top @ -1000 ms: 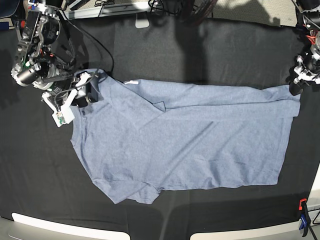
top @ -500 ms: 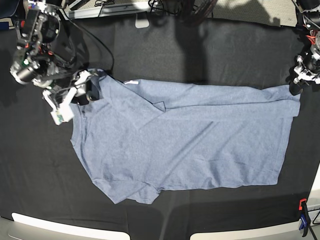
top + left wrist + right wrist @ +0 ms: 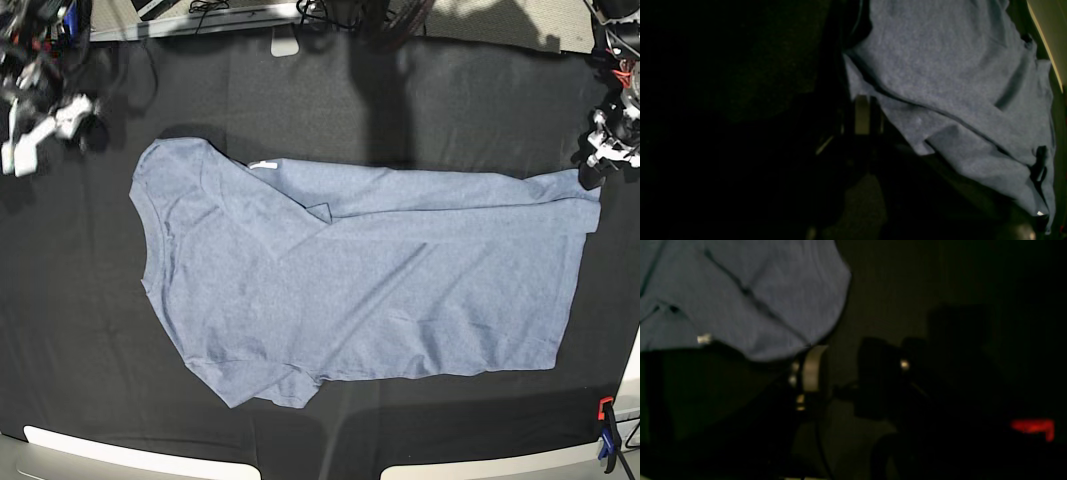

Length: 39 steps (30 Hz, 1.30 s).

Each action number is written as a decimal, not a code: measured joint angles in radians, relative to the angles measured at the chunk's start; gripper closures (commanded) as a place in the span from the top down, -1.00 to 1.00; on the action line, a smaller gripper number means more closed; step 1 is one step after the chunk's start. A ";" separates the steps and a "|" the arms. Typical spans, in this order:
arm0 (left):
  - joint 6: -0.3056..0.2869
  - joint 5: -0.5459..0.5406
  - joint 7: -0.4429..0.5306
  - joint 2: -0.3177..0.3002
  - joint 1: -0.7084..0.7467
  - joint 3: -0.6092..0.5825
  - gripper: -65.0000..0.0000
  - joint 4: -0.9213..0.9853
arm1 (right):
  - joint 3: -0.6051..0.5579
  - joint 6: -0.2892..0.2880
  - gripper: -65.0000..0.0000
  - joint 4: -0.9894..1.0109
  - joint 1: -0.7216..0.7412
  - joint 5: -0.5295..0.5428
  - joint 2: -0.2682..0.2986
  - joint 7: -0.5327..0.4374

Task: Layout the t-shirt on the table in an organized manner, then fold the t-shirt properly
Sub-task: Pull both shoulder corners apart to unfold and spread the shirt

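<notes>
The t-shirt's upper side lies folded over. Next, I grip the t-shirt's shoulder end with my right gripper and pull that side flat together with my left gripper.
The blue-grey t-shirt lies spread on the black table, collar end at the left and hem at the right, with a fold near its upper middle. In the base view's upper left my right gripper hovers open, clear of the shirt and empty. The right wrist view shows the shirt beyond the pale finger. At the far right my left gripper is shut beside the shirt's upper hem corner. Whether it pinches cloth I cannot tell. The left wrist view is dark, with the shirt filling its right side.
A small white tag lies at the shirt's top edge. A red and blue clamp grips the table's lower right edge. Cables run along the back. Pale panels border the front edge.
My right gripper has let go of the shirt's collar corner and drawn back up and to the left. That corner now lies flat. The left arm has not moved.
</notes>
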State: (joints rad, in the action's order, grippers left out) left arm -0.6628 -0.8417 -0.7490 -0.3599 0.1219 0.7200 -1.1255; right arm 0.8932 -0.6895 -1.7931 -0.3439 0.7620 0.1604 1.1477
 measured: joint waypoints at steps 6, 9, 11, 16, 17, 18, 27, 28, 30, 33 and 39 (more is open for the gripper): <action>0.000 0.000 0.000 0.000 0.000 0.000 -1.00 0.000 | -0.023 0.000 0.08 0.032 -0.002 0.007 -0.040 -0.038; 0.000 0.000 0.000 0.000 0.000 0.000 -1.00 0.000 | -0.066 0.001 0.08 0.075 0.001 0.002 -0.053 -0.037; 0.000 0.000 0.000 0.000 0.000 0.000 -1.00 0.000 | -0.097 0.034 0.07 0.084 0.001 0.001 -0.055 -0.027; 0.000 0.000 0.000 0.000 0.000 0.000 -1.00 0.000 | -0.182 0.088 0.07 0.085 0.023 0.001 -0.066 -0.032; 0.000 0.000 0.000 0.000 0.000 0.000 -1.00 0.000 | -0.199 0.112 0.07 0.085 0.027 -0.010 -0.074 -0.037; 0.000 0.000 0.000 0.000 0.000 0.000 -1.00 0.000 | -0.214 0.129 0.07 0.085 0.033 -0.035 -0.084 -0.052; 0.000 0.000 0.000 0.000 0.000 0.000 -1.00 0.000 | -0.249 0.154 0.07 0.085 0.113 -0.196 -0.177 -0.066; 0.000 0.000 0.000 0.000 0.000 0.000 -1.00 0.000 | -0.249 0.156 0.07 0.085 0.120 -0.213 -0.183 -0.066; 0.000 0.000 0.000 0.000 0.000 0.000 -1.00 0.000 | -0.249 0.156 0.03 0.085 0.131 -0.238 -0.192 -0.069; 0.000 0.000 0.000 0.000 0.000 0.000 -1.00 0.000 | -0.248 0.183 -0.25 0.085 0.133 -0.244 -0.194 -0.077; 0.000 0.000 0.000 0.000 0.000 0.000 -1.00 0.000 | -0.248 0.186 -1.00 0.086 0.131 -0.344 -0.196 -0.143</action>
State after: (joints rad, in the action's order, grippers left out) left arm -0.6628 -0.8421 -0.7490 -0.3603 0.1215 0.7204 -1.1255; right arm 0.6456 -0.5037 -1.7069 -0.2127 0.4175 -0.0360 1.0042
